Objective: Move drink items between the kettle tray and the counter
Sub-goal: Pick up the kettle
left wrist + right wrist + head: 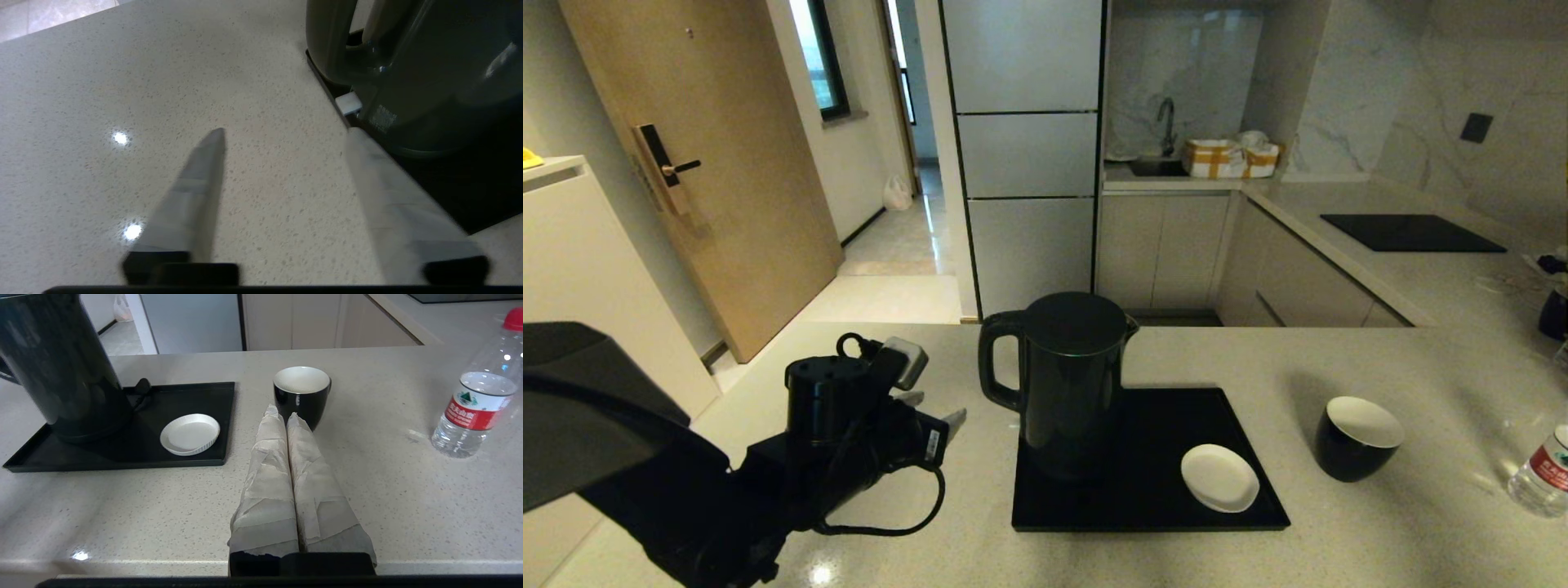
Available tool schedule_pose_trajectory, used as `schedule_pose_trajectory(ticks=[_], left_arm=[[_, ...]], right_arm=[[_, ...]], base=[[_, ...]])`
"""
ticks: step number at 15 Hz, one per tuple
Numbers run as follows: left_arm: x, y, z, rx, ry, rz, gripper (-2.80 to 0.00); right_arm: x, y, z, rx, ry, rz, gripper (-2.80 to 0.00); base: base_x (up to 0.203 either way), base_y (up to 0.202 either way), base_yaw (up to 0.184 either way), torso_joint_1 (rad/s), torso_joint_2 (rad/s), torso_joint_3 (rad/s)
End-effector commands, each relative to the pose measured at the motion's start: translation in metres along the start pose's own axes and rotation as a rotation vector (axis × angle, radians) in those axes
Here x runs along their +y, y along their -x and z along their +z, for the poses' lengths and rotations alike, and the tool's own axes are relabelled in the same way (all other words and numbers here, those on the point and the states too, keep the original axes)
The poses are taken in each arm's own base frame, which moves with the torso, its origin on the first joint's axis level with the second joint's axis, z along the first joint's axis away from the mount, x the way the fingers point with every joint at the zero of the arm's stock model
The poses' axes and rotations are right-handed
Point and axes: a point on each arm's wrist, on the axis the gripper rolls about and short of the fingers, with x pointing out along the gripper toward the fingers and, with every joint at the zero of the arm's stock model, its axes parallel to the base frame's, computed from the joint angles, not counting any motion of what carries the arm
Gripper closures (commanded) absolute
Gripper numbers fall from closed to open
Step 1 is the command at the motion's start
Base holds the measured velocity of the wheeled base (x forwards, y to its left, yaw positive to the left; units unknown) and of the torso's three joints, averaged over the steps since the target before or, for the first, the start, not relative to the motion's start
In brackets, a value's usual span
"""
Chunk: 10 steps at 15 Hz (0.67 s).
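The black kettle's handle faces my open left gripper over clear counter, so I should go on approaching until my fingers straddle the handle's upright grip, then close.
The tall black kettle stands on the left part of the black kettle tray, its handle facing left. My left gripper hangs open over the beige counter just left of the handle, holding nothing. In the left wrist view the open gripper is beside the kettle and the tray. The black cup stands on the counter right of the tray, the bottle farther right. My right gripper is shut and empty, well back from the cup; the bottle stands off to one side.
A small white saucer lies on the tray's right part. A black glass cooktop sits on the far right counter, and a dark object stands at the right edge. The counter's far edge drops to the floor behind the kettle.
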Motion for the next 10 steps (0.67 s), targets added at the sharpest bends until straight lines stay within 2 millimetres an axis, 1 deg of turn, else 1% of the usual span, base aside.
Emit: schedule_pose_trajectory(ticks=[1,3,4,5,6,8,10], left_arm=[[-0.001,-0.007,0.013,-0.038,0.03,0.012,-2.8],[-0.001,-0.009,0.014,-0.032,0.046,0.017,-2.8],[-0.001,-0.013,0.019,-0.034,0.049,0.016,-2.8],[-0.001,-0.017,0.024,-0.04,0.051,0.017,-2.8],[-0.001,-0.022,0.025,-0.039,0.051,0.017,-2.8],[-0.003,-0.042,0.027,-0.052,0.052,0.018,-2.8],[-0.004,-0.045,0.028,-0.056,0.051,0.02,-2.8]], right_arm=[[0.0,0.0,0.0,-0.001,0.0,0.0,0.0],[0.0,0.0,0.0,-0.001,0.0,0.0,0.0],[0.0,0.0,0.0,-0.001,0.0,0.0,0.0],[0.0,0.0,0.0,-0.001,0.0,0.0,0.0],[0.0,0.0,0.0,-0.001,0.0,0.0,0.0],[0.0,0.0,0.0,-0.001,0.0,0.0,0.0],[0.0,0.0,0.0,-0.001,0.0,0.0,0.0]], base=[[0.0,0.0,0.0,0.0,0.0,0.0],[0.0,0.0,0.0,0.0,0.0,0.0],[0.0,0.0,0.0,0.0,0.0,0.0],[0.0,0.0,0.0,0.0,0.0,0.0],[0.0,0.0,0.0,0.0,0.0,0.0],[0.0,0.0,0.0,0.0,0.0,0.0],[0.0,0.0,0.0,0.0,0.0,0.0]])
